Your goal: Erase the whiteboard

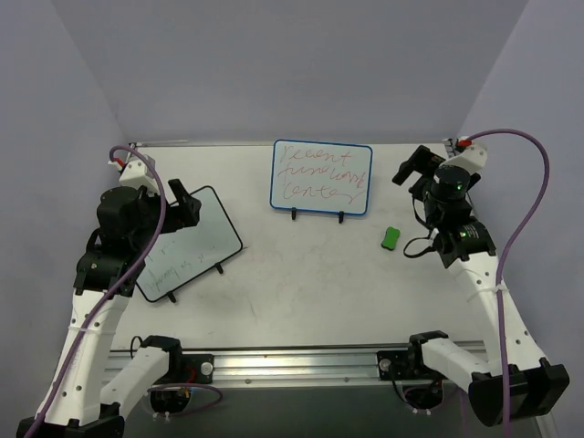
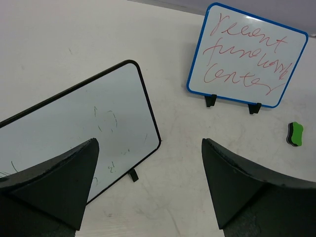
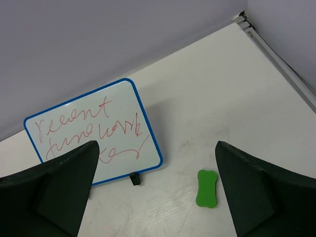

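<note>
My right gripper's open fingers are still high and not yet centered over the eraser [image 3: 207,188]. I should next move over and down toward the green eraser [image 1: 391,238] until they are on both sides of it, then close them on it.
The blue-framed whiteboard [image 1: 321,178] stands upright on two small black feet at the back middle of the table, covered in red writing. It also shows in the left wrist view [image 2: 247,54] and the right wrist view [image 3: 89,123]. A green bone-shaped eraser [image 1: 391,238] lies flat to its right, seen too in both wrist views [image 2: 295,134] [image 3: 207,188]. My left gripper [image 1: 187,205] [image 2: 149,143] is open and empty, above the black-framed board. My right gripper [image 1: 415,169] [image 3: 157,144] is open and empty, raised behind and to the right of the eraser.
A black-framed whiteboard [image 1: 187,245] with faint marks stands at an angle on the left [image 2: 84,113]. Purple walls close the back and both sides. A metal rail [image 1: 301,360] runs along the near edge.
</note>
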Robot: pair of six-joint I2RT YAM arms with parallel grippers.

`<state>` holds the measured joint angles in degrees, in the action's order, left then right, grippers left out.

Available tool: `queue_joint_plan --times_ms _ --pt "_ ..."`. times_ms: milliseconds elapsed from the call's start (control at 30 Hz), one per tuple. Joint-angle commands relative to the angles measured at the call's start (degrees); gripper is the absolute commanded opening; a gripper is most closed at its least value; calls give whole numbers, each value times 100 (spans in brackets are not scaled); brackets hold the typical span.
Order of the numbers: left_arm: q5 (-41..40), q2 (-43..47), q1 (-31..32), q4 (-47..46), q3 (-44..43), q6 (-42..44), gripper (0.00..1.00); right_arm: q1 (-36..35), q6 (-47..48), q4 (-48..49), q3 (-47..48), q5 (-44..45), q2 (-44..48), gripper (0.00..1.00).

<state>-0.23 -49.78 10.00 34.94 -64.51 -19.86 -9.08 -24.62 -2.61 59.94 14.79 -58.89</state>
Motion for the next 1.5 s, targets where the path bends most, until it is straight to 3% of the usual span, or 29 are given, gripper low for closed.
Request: queue_joint_plan --times_ms 0,233,400,533,667,933,1100,1467 --pt "-117 4 -33 83 -53 79 94 3 80 -238 228 305 -244 100" --pt "-65 -23 -33 198 -9 87 94 12 54 -749 466 1227 -588 100" --pt "180 -32 -33 145 44 35 94 20 -613 -1495 572 2001 -1272 100" --pt "269 -67 -33 145 44 17 94 143 -1149 -1514 71 2054 -1467 100" --pt "374 -41 -42 136 44 -1 94 451 -1125 -1191 -517 1599 -1616 92" --pt "383 -5 -42 153 53 17 94 434 -579 -109 -809 376 -2293 75" --pt "427 -41 -51 154 61 26 94 249 -579 164 -879 227 -2618 65" --pt "524 -173 -60 145 70 8 94 -261 -798 454 -1212 367 -2943 57"
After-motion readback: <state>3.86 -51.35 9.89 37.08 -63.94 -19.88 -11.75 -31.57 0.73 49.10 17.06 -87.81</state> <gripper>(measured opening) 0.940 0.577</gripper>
